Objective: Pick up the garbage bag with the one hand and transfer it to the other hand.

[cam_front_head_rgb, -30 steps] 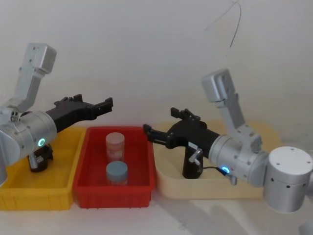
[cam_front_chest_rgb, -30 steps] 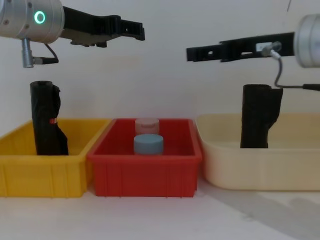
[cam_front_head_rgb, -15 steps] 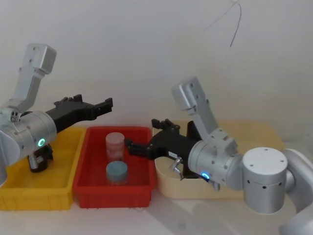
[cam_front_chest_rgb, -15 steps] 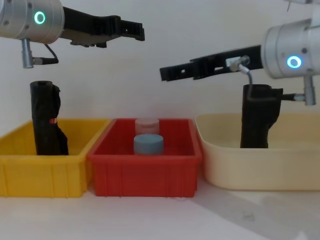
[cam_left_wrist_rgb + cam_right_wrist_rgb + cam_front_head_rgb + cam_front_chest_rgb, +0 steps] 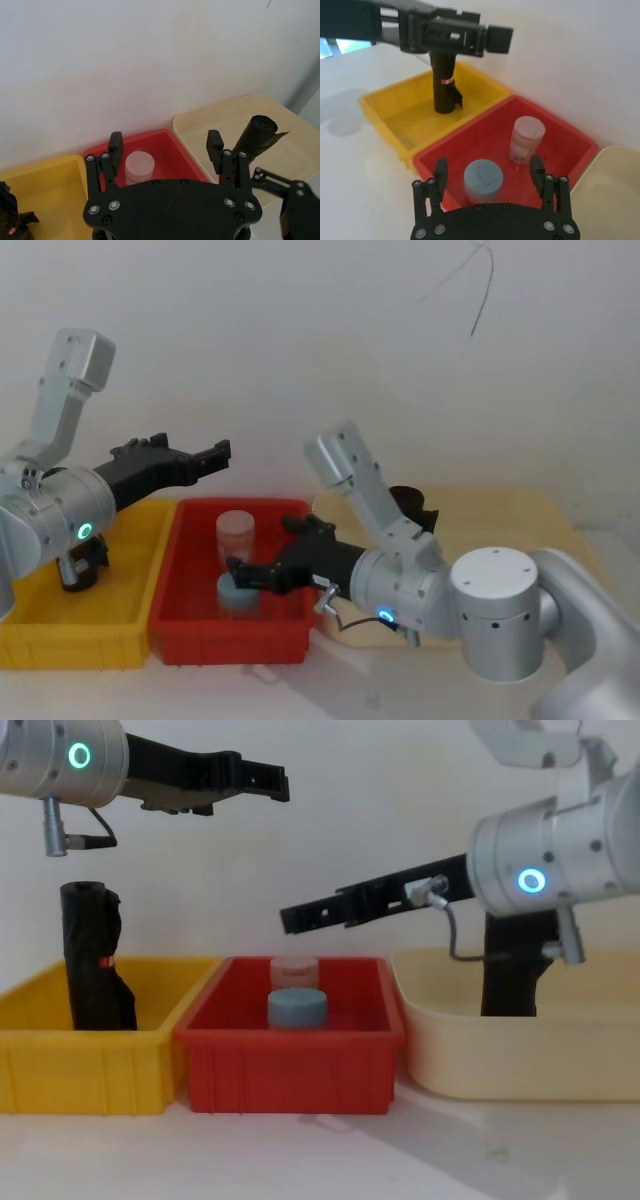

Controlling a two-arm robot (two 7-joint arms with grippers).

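Note:
The flap (image 5: 489, 174) sits level in the blue lid, so the blue-lidded jar (image 5: 297, 1009) will stay shut and hang in one piece when I lift it by the lid.
One black garbage bag roll (image 5: 95, 960) stands upright in the yellow bin (image 5: 60, 1070). A second garbage bag roll (image 5: 515, 960) stands in the beige bin (image 5: 520, 1060). My left gripper (image 5: 275, 782), on the green-lit arm, hangs open and empty high above the seam between the yellow and red bins; its fingers (image 5: 116, 145) are spread wide. My right gripper (image 5: 290, 918), on the blue-lit arm, reaches leftward over the red bin (image 5: 290, 1070), open and empty, its fingers (image 5: 538, 170) flanking the jars below. Neither gripper touches a bag.
The red bin (image 5: 180, 615) holds a pink jar (image 5: 235, 535) and a blue-lidded jar (image 5: 238, 592). All three bins sit side by side against a white wall. White tabletop lies in front of the bins.
My right arm swung leftward from above the beige bin to over the red bin and dropped lower. The left arm and both bags have stayed put.

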